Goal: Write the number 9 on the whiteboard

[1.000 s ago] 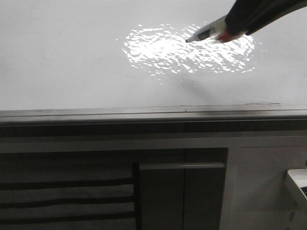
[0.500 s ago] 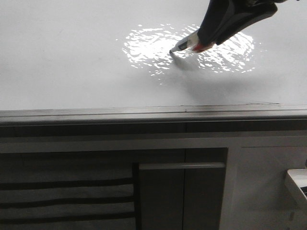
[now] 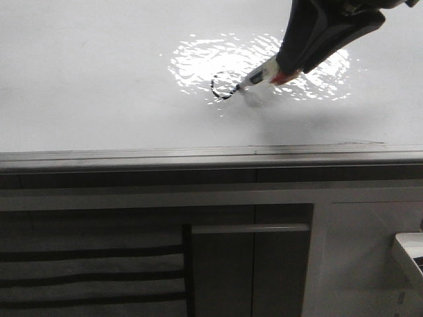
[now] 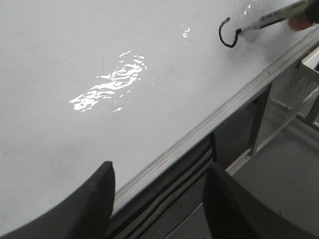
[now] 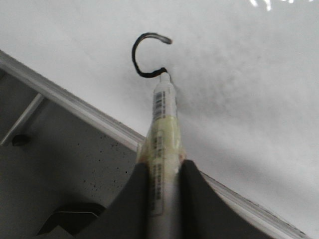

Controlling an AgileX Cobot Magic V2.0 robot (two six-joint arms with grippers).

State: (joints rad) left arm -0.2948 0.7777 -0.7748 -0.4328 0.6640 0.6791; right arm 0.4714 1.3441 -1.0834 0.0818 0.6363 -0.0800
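The end of the open loop is up at the marker's tip point(image 3: 240, 87), so next my right gripper goes back the other way and draws the 9's tail toward the whiteboard's grey edge.
The whiteboard point(image 3: 99, 79) lies flat, glossy white with a glare patch. My right gripper point(image 5: 160, 167) is shut on a white marker point(image 5: 162, 124), whose tip touches the board. A black curved stroke point(image 5: 142, 55), an open loop, runs from the tip; it also shows in the front view point(image 3: 221, 91) and the left wrist view point(image 4: 227, 36). The marker shows in the front view point(image 3: 259, 76) under my right arm. My left gripper point(image 4: 158, 177) is open and empty, over the board's near edge, well away from the stroke.
A grey metal edge strip point(image 3: 198, 157) borders the board's near side. Below it stand dark cabinet panels point(image 3: 251, 264) with a handle. A white box corner point(image 3: 410, 254) sits at the lower right.
The marker tip came down onto the board, moved left and down, and drew a curved black loop. One second ago the board was bare.
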